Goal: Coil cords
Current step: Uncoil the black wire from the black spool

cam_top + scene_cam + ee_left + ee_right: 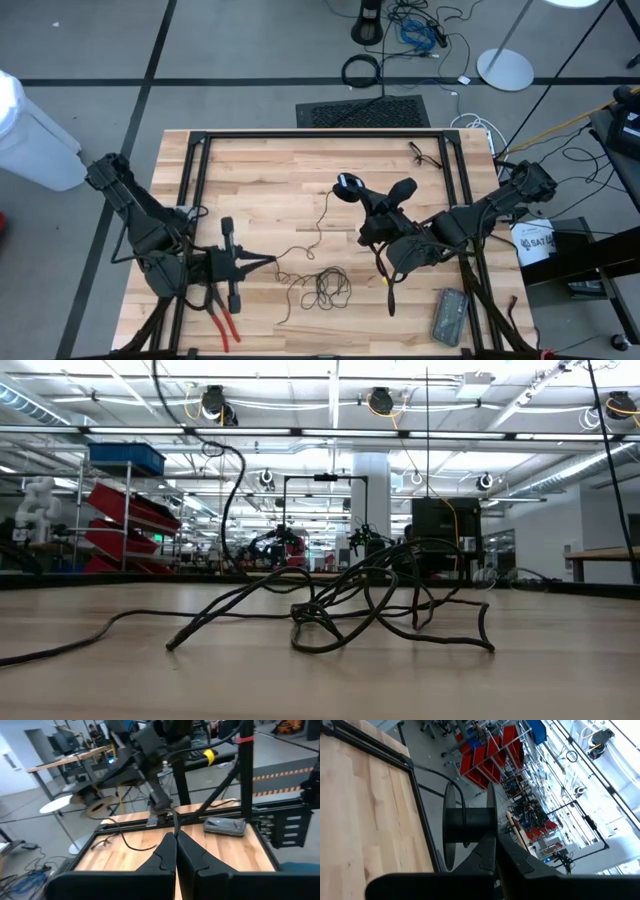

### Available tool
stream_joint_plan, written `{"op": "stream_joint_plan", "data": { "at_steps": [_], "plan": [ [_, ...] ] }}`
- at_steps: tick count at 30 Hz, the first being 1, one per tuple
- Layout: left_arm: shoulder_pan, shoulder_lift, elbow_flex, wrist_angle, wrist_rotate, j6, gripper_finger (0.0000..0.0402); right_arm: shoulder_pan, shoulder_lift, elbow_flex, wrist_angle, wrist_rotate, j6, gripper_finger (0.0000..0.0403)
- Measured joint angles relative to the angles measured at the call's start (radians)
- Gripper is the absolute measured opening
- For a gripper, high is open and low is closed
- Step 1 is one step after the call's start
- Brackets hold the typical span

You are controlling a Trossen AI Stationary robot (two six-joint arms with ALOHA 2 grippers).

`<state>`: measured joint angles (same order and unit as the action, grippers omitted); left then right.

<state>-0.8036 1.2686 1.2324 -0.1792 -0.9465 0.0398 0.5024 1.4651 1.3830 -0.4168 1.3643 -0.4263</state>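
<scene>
The cord [318,238] is slack to the spool and the tangle [324,289] is just ahead, so my left gripper should go on toward the tangle before it lets go of the cord next to it.
The thin black cord lies on the wooden table in a loose tangle [325,285], which the low view shows close up [370,600]. One strand runs from it to my left gripper [270,261], which is shut on it near the table's front left. Another strand rises to the small round puck [346,184] with a bluish centre. In the right wrist view the puck is a small black spool [467,826]. My right gripper [368,203] is shut on it above the table's middle. My left gripper pinches the cord [175,826] between its two shut fingertips, coming level from the table's left side. The cord leaves the tips and runs on toward the right arm, slack through the air above the table. My right gripper holds the puck by the edge of one flange [490,822], pinched at the free ends of its two fingers. The fingers slant in from the table's right near side. The puck is lifted clear of the table, with the cord trailing slack from it.
Red-handled pliers [225,325] lie by the left arm. A grey device [449,315] lies at the front right. A small dark wire object [425,155] lies at the back right. A black frame [320,134] edges the table.
</scene>
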Motion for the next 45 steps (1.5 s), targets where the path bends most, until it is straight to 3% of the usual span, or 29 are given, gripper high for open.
{"op": "stream_joint_plan", "data": {
  "at_steps": [6, 16, 20, 28, 36, 41, 45],
  "plan": [
    [0.025, 0.029, 0.0, 0.058, 0.052, 0.008, 0.0, 0.003, 0.0, 0.0, 0.0, 0.069, -0.002, 0.0],
    [0.092, 0.129, 0.0, 0.31, 0.456, 0.047, 0.0, 0.01, 0.0, 0.0, -0.001, 0.107, -0.011, 0.0],
    [0.104, 0.174, 0.0, 0.368, 0.527, 0.102, 0.0, 0.014, 0.0, 0.0, -0.009, 0.174, -0.011, 0.0],
    [0.148, 0.253, 0.0, 0.375, 0.534, 0.107, 0.0005, 0.035, 0.0, 0.0, -0.008, 0.207, -0.023, 0.0],
    [0.19, 0.274, 0.0, 0.252, 0.577, 0.108, 0.0051, 0.038, 0.0, 0.0, -0.008, 0.206, -0.042, 0.0],
    [0.19, 0.27, 0.0, 0.136, 0.494, 0.108, 0.0072, 0.038, 0.0, 0.0, -0.008, 0.206, -0.049, 0.0],
    [0.184, 0.253, 0.0, -0.006, 0.325, 0.1, 0.0075, 0.038, 0.0, 0.0, -0.01, 0.206, -0.06, 0.0]
  ]
}}
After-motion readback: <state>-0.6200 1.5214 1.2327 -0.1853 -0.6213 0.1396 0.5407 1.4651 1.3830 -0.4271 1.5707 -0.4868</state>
